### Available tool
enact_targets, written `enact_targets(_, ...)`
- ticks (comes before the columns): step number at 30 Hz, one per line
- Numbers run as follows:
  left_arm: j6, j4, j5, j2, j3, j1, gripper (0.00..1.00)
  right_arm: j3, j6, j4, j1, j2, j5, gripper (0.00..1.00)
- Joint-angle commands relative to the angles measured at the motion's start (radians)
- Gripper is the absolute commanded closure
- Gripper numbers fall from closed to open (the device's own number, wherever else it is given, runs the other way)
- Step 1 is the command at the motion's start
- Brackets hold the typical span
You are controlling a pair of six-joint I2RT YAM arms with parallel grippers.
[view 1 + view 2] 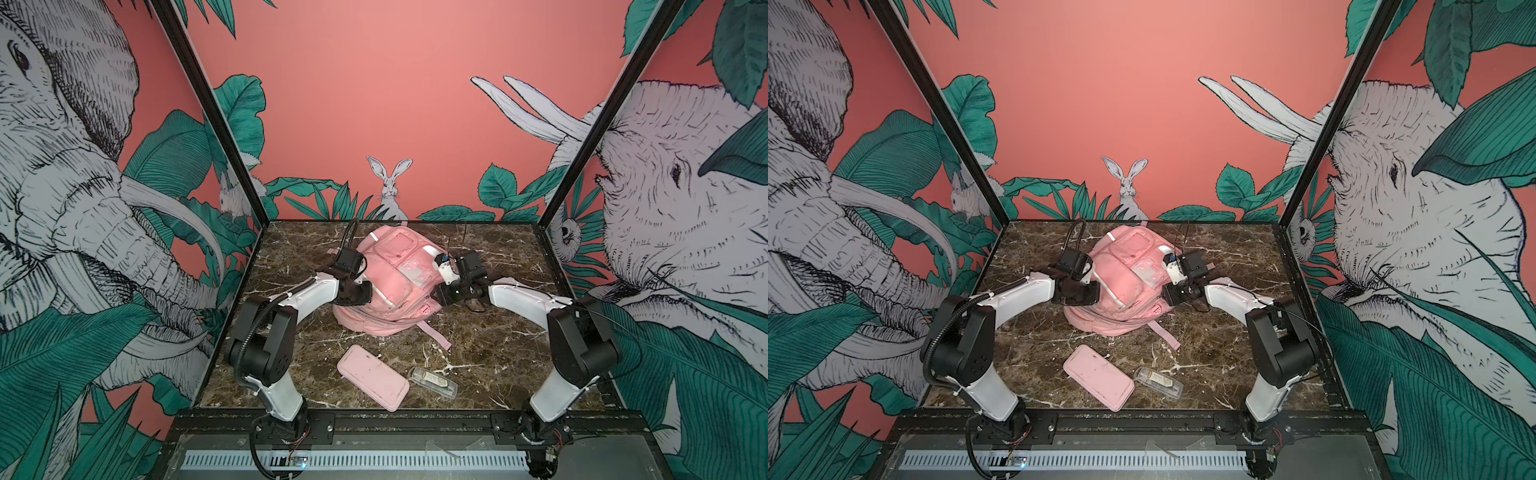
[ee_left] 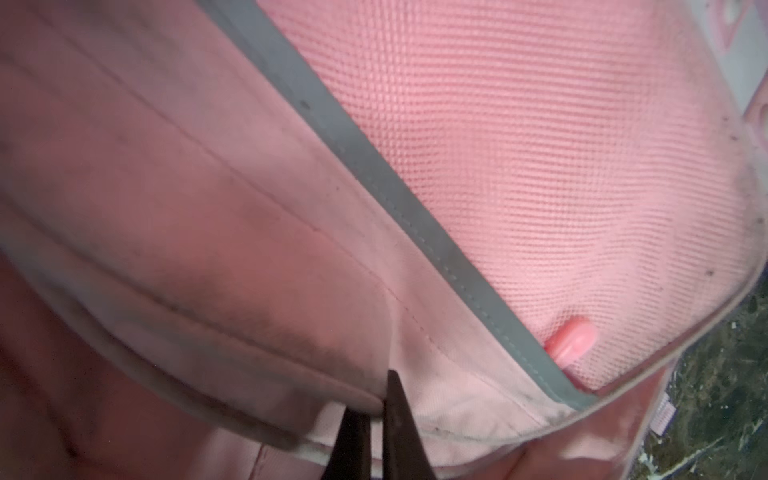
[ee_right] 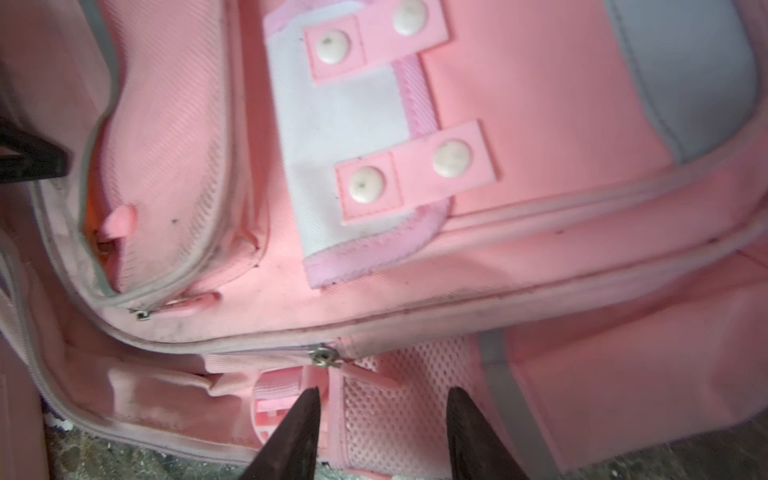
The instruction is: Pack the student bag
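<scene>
My right gripper should keep reaching until its open fingers are on both sides of the tab (image 3: 382,377), because the zip slider's pink pull tab (image 3: 372,373) lies free in line with them.
The student bag (image 1: 390,274) (image 1: 1125,270), a big pink backpack with white strips, lies on the marble table's far half in both top views. My left gripper (image 1: 368,293) (image 1: 1096,293) is at the bag's left side. In the left wrist view this gripper (image 2: 376,395) is shut on a folded edge of the bag's pink fabric (image 2: 249,270). My right gripper (image 1: 438,297) (image 1: 1167,295) is at the bag's right side. In the right wrist view it (image 3: 385,392) stands open over a mesh side pocket (image 3: 399,407), just short of a metal zip slider (image 3: 322,356), holding nothing.
A flat pink pencil pouch (image 1: 372,377) (image 1: 1098,376) and a clear plastic case (image 1: 432,382) (image 1: 1158,380) lie near the table's front edge. A pink strap (image 1: 436,334) trails from the bag toward the front. Patterned walls close in the marble table (image 1: 498,332) on three sides.
</scene>
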Motion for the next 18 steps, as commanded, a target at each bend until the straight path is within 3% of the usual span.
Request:
enact_targets(1, 0.025, -0.012, -0.033, 0.020, 0.023, 0.009, 0.94, 0.008, -0.030, 0.019, 0.013, 0.028, -0.040, 0.51)
enact_targets(18, 0.003, 0.023, 0.015, 0.038, 0.014, 0.051, 0.94, 0.037, -0.065, 0.018, 0.021, 0.124, -0.014, 0.57)
